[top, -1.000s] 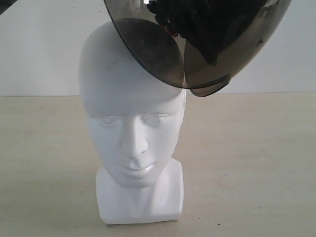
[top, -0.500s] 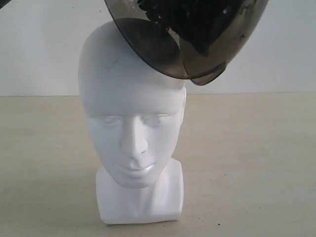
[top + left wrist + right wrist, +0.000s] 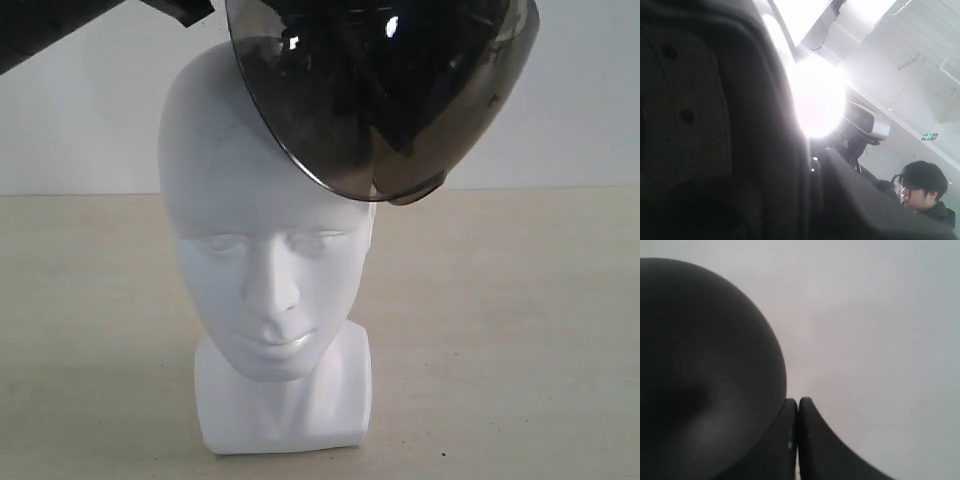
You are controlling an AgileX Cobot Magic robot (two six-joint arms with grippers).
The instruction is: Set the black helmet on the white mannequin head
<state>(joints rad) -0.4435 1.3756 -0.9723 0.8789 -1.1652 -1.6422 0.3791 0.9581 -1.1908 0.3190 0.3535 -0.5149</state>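
The smoky visor (image 3: 335, 150) points the same way as the mannequin's face, so my left gripper should go on lowering the black helmet until the helmet's shell covers the mannequin head's top (image 3: 208, 85).
The white mannequin head (image 3: 265, 260) stands upright on the table, facing the exterior view. The black helmet (image 3: 385, 100) hangs tilted above its right crown, its smoky visor towards the camera and its lower rim just over the forehead. A black part of my left arm (image 3: 60, 30) reaches in at the top left. In the left wrist view the helmet's dark mesh padding (image 3: 690, 110) fills the left of the frame and its rim runs down into my left gripper (image 3: 805, 200), which holds it. My right gripper (image 3: 798, 405) is shut with nothing between its fingers, beside the helmet's rounded shell (image 3: 700, 365).
The beige table (image 3: 500, 330) stretches to both sides of the head, with a plain white wall (image 3: 80, 130) behind. A person with dark hair (image 3: 922, 192) shows far off in the left wrist view.
The helmet has shifted left and turned, so its visor faces the camera more squarely. My left arm has come into view at the top left.
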